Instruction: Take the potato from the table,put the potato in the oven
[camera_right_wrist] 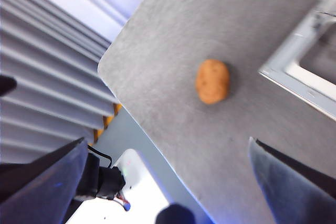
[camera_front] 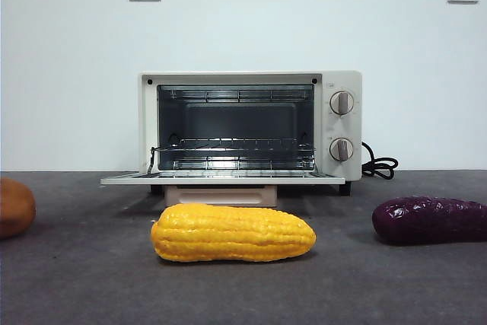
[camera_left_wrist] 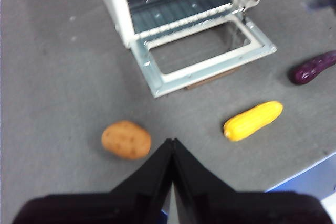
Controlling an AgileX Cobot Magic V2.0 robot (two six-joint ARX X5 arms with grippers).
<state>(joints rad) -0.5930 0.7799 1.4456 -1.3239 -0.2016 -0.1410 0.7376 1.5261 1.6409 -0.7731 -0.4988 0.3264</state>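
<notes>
A tall gap (camera_front: 238, 118) is visible above the wire rack, so the potato (camera_front: 15, 208) will fit all the way behind the oven's closed door when the robot puts it in.
The potato (camera_front: 15, 207), a small orange-brown lump, lies on the table (camera_front: 91, 279) at the far left edge of the front view, well left of the oven. The cream-white oven (camera_front: 338, 123) stands at the back with its door (camera_front: 221, 179) folded down flat and its wire rack bare. My left gripper (camera_left_wrist: 170, 142) is shut and hovers high above the table with the potato (camera_left_wrist: 126, 140) well below and ahead of it. My right gripper (camera_right_wrist: 168, 140) is open, high over the table edge, with the potato (camera_right_wrist: 212, 81) lying ahead of its jaws. Neither arm appears in the front view.
A long yellow corn cob (camera_front: 233, 233) lies in front of the oven door. A dark purple bumpy vegetable (camera_front: 430, 220) rests at the right. The oven's black cord (camera_front: 379, 165) curls behind its right side. The table's edge (camera_right_wrist: 131, 114) runs close to the potato.
</notes>
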